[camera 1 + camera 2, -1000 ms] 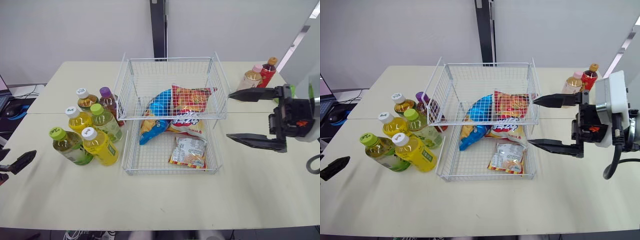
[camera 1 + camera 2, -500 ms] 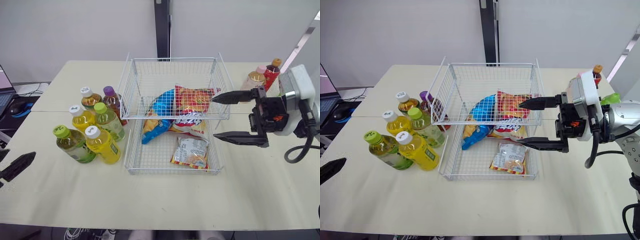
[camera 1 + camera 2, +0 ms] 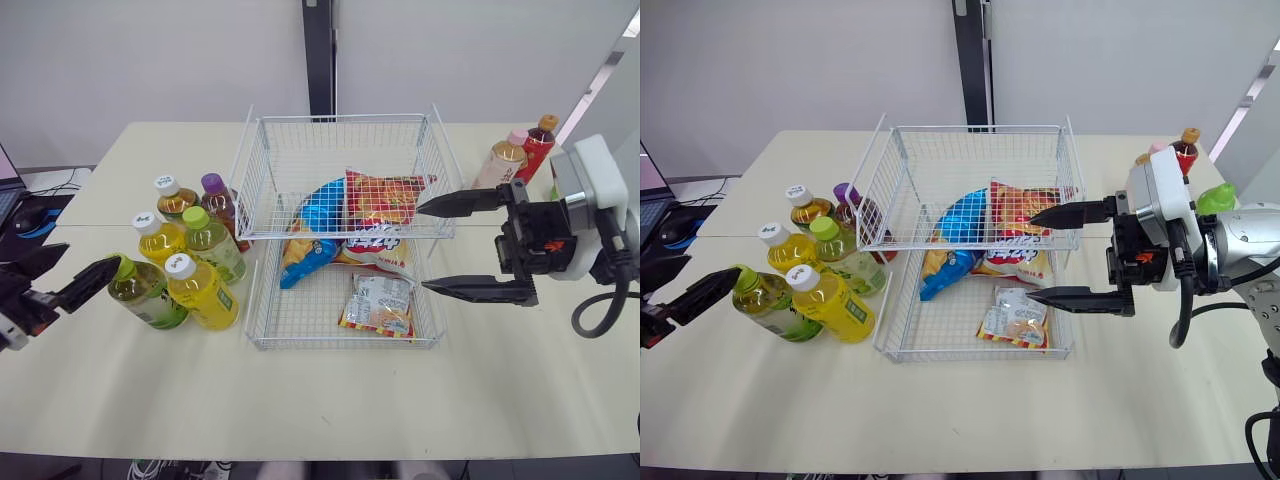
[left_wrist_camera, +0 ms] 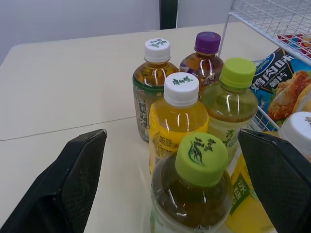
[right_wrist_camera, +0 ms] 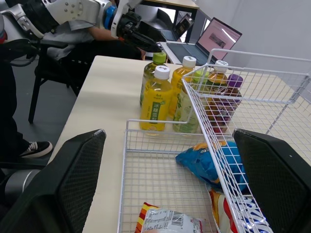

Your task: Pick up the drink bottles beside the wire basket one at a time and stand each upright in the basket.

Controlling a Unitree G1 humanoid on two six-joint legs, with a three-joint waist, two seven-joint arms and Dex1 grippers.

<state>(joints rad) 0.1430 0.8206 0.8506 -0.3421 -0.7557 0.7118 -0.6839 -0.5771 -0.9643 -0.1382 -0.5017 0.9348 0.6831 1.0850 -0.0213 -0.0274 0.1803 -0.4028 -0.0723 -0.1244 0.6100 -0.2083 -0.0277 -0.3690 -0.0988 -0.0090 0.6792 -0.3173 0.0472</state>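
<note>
I expect the green-capped tea bottle [image 3: 148, 293] to stand steady when I put it on the upper basket's bottom, because that is a flat, close wire mesh [image 3: 290, 212].
The white wire basket [image 3: 340, 120] stands mid-table. To its left several bottles stand upright in a cluster: a green-capped tea bottle [image 3: 140, 292], a yellow one with a white cap [image 3: 202, 295], and a purple-capped one [image 3: 218, 200] at the back. My left gripper [image 3: 70, 272] is open, level with the green-capped tea bottle [image 4: 200, 187], its fingertips just short of the cap. My right gripper [image 3: 423, 250] is open and empty, its fingertips reaching over the basket's right side.
Snack bags lie in the basket: a blue one [image 3: 315, 225], a red one [image 3: 385, 195] and a small packet [image 3: 378, 303]. More bottles [image 3: 503, 160] stand right of the basket, behind my right arm. A laptop [image 3: 6, 190] sits off the table's left edge.
My left gripper has come in from the table's left edge up to the green-capped tea bottle. My right gripper has edged left, over the basket's right side.
</note>
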